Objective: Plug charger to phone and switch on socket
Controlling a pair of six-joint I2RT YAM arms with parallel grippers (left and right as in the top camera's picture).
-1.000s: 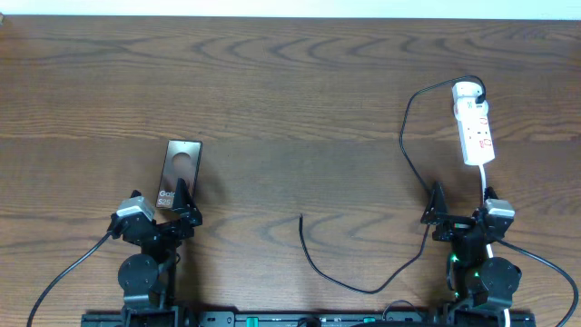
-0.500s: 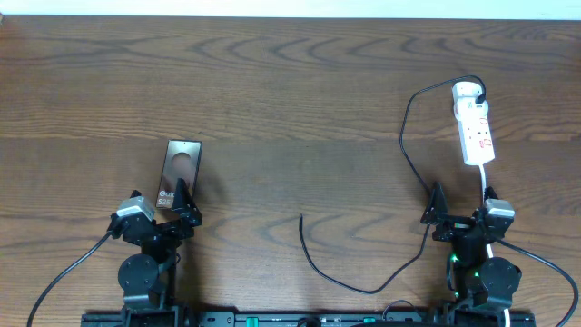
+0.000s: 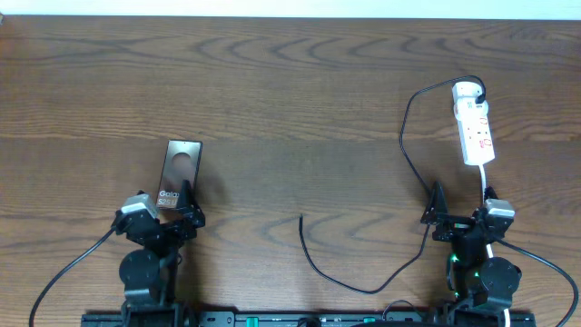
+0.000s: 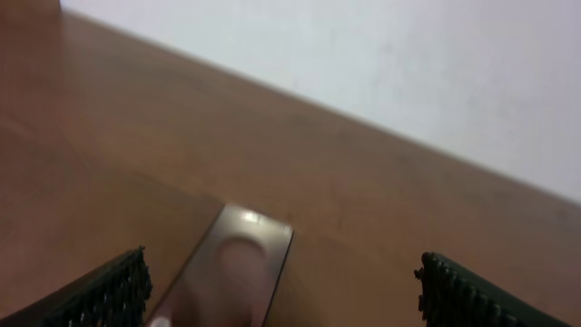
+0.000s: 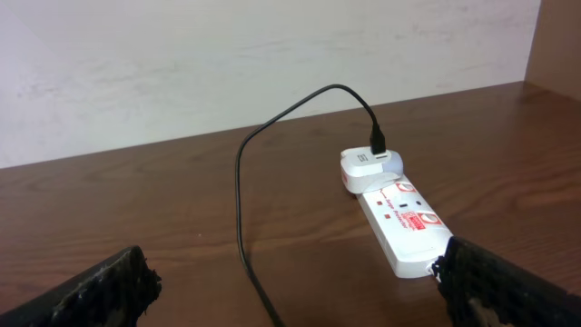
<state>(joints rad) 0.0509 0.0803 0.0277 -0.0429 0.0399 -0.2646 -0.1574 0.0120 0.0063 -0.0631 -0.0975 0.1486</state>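
The flat phone's near end has my forward-pointing left gripper low there, so that gripper should rise, tip down and come from above around the phone's far half.
The phone lies flat on the table at the left, dark and glossy with white lettering; it shows blurred in the left wrist view. My left gripper is open just in front of its near end, empty. The white socket strip lies at the far right, also in the right wrist view. The black charger cable runs from a white adapter on the strip's far end, past my right gripper, to a loose tip at the table's middle. My right gripper is open and empty.
The strip's white cord runs toward the right arm's base. The charger cable loops across the wood between my right fingers. A pale wall stands behind the table's far edge.
My left arm has shifted slightly; the left wrist view is motion-blurred. The right arm, phone, cable and strip have not moved.
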